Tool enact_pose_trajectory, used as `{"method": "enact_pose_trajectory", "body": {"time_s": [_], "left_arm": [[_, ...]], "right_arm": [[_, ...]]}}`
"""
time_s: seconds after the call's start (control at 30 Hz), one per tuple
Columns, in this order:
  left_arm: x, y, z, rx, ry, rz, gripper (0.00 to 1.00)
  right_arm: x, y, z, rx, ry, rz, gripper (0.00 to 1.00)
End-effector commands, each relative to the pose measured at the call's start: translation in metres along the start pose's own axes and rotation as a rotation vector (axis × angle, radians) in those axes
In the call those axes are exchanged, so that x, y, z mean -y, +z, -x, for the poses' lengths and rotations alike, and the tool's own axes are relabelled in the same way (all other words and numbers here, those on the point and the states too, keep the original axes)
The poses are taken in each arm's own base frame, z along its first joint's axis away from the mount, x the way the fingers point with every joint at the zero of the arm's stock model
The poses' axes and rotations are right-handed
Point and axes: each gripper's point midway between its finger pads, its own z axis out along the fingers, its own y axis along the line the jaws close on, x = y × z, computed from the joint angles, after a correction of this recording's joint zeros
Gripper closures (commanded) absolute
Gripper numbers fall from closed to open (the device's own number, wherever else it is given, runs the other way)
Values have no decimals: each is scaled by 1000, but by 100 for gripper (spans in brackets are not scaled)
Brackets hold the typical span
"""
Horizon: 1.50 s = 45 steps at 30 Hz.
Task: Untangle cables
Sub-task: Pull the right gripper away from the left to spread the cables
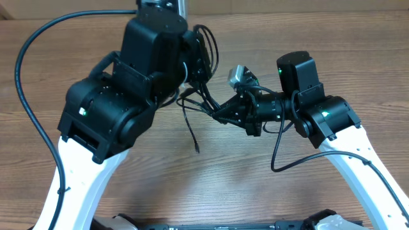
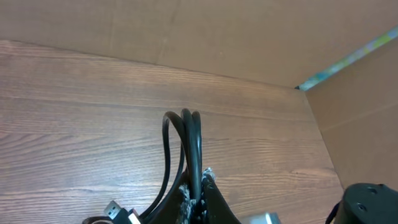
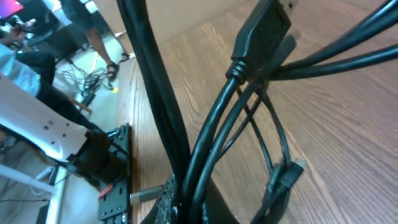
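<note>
The looped strands of cable (image 1: 200, 96) are bunched up and slack between my grippers, so next my right gripper pulls the USB plug (image 3: 263, 32) away from my left gripper to spread out the tangle.
The cables (image 1: 192, 108) are a bundle of thin black cords held above the wooden table between both grippers. One loose end (image 1: 196, 145) hangs down toward the table. My left gripper (image 2: 200, 194) is shut on a few looped strands (image 2: 186, 137), and in the overhead view it (image 1: 195, 80) is mostly hidden under its arm. My right gripper (image 1: 218, 116) reaches in from the right and is shut on several strands (image 3: 205, 180). A USB plug (image 3: 264, 28) sticks up above the right gripper. Another plug (image 3: 283, 180) dangles at its left, and one (image 2: 118, 211) shows beside the left gripper.
Cardboard walls (image 2: 249, 37) close off the back and the right side of the table. The arms' own thick black cables (image 1: 25, 83) (image 1: 281, 156) loop over the table. A black rail (image 1: 211, 225) runs along the front edge.
</note>
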Motion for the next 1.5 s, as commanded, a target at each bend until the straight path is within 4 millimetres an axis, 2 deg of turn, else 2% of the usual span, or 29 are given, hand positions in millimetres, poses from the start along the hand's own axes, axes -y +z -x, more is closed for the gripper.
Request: {"method": "enact_pose_trajectory", "body": {"time_s": [0.0,0.03,0.1,0.27,0.43,0.53,0.67,0.83,0.97,1.17,1.47], "left_arm": [[2,-10,8,19,15,-29,96],[-1,-10,5,5,30,-14,96],[-7,-10,2,-6,49,4,96],[-21,-10,-6,-44,68,62,96],[-49,-14,-14,-64,84,196,96],[-63,-17,-18,-79,84,259,96],[-85,-20,-19,-67,69,376,96],[-124,-25,-20,-29,7,591,96],[-140,-14,-28,-62,-15,650,96],[-151,13,-47,-144,-8,699,96],[-155,48,-68,-249,5,718,96]], "right_arm": [[16,-1,-1,-26,-16,-101,96],[31,-4,-5,-53,-12,-191,96],[44,-7,-9,-74,-11,-268,96],[63,-20,-12,-81,3,-355,96],[83,-40,-14,-63,45,-417,96],[86,-48,-15,-46,65,-413,96],[77,-52,-5,2,62,-349,96],[62,-61,13,50,41,-332,96],[48,-73,29,89,0,-347,96],[17,-96,54,163,-94,-384,96],[-10,-127,67,231,-149,-501,96]]}}
